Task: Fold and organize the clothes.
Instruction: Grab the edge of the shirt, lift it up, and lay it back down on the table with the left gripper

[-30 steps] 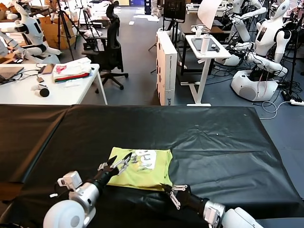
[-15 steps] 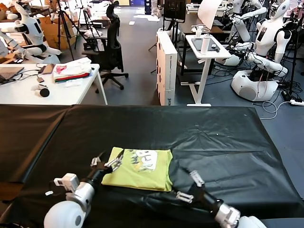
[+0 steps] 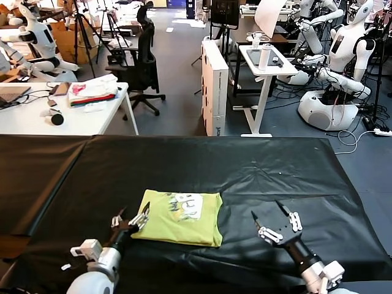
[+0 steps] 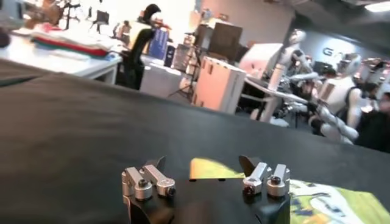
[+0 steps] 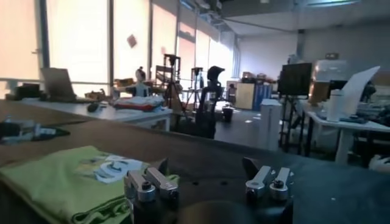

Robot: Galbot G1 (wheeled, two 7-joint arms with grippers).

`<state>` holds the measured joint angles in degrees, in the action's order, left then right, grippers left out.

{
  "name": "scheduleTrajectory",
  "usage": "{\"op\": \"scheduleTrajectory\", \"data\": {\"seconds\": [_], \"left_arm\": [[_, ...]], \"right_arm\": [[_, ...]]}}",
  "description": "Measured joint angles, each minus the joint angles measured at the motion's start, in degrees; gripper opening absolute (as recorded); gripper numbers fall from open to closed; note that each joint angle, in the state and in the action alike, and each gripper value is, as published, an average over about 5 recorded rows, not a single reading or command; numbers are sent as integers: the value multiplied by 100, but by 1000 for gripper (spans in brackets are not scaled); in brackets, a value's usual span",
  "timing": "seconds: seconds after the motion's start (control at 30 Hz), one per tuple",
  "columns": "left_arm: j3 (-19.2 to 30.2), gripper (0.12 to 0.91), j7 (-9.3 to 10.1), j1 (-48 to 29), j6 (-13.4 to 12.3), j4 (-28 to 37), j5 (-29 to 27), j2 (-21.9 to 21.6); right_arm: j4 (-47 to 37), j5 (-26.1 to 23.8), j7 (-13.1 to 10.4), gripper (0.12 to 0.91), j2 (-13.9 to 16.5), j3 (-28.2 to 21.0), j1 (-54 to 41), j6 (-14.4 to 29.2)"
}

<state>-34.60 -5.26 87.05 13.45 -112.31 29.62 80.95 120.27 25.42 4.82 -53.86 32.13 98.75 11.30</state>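
Note:
The folded T-shirt is lying with its white graphic (image 3: 188,206) facing up, so the robot's left gripper should pinch the T-shirt's edge (image 3: 146,198) by the gripper's fingers and turn the T-shirt over.
The clothes, a lime yellow-green T-shirt (image 3: 184,217) with a white graphic facing up, lie folded into a rectangle on the black table cover (image 3: 257,168). My left gripper (image 3: 131,214) stands open at the shirt's near left corner, with nothing between its fingers. In the left wrist view that gripper (image 4: 202,163) frames a strip of the shirt (image 4: 323,204) just beyond its tips. My right gripper (image 3: 266,210) is open and empty over bare cover, well to the right of the shirt. In the right wrist view the gripper (image 5: 205,164) has the shirt (image 5: 61,182) off to one side.
Behind the black table stands a white desk (image 3: 37,119) with a pink, white and red pile of folded garments (image 3: 92,92). Farther back are an office chair (image 3: 142,67), a white box (image 3: 214,86), a small white stand (image 3: 266,67) and other robots (image 3: 343,55).
My right gripper opened and drew away to the right from the shirt's near right corner. My left gripper pulled back off the shirt to its near left corner.

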Motion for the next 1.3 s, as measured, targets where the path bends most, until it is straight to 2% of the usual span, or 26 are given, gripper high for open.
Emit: {"op": "scheduleTrajectory", "data": {"seconds": [0.33,0.57,0.77,0.87,1.03,1.1,1.3], "left_arm": [[-1,884,-46,-17,153,144,824,66],[-32,777,-81,-20,209,175,1176,126],[-55,648,-125,-17,248,201,1290,134],[-57,517,-137,-11,244,204,1292,138],[-68,234,-149,-6,233,175,1293,144],[-83,191,-148,-2,230,145,1296,148],[-202,194,-77,18,231,2,1200,119]], "right_arm": [[45,-2,10,907,-79,79,62,5],[51,-33,14,907,-107,70,65,6],[52,-74,19,907,-127,51,60,5],[44,-103,20,907,-139,32,49,6],[14,-171,18,907,-171,-25,30,7],[-2,-192,14,907,-187,-49,16,8],[-80,-307,-31,907,-274,-129,-66,-5]]}}
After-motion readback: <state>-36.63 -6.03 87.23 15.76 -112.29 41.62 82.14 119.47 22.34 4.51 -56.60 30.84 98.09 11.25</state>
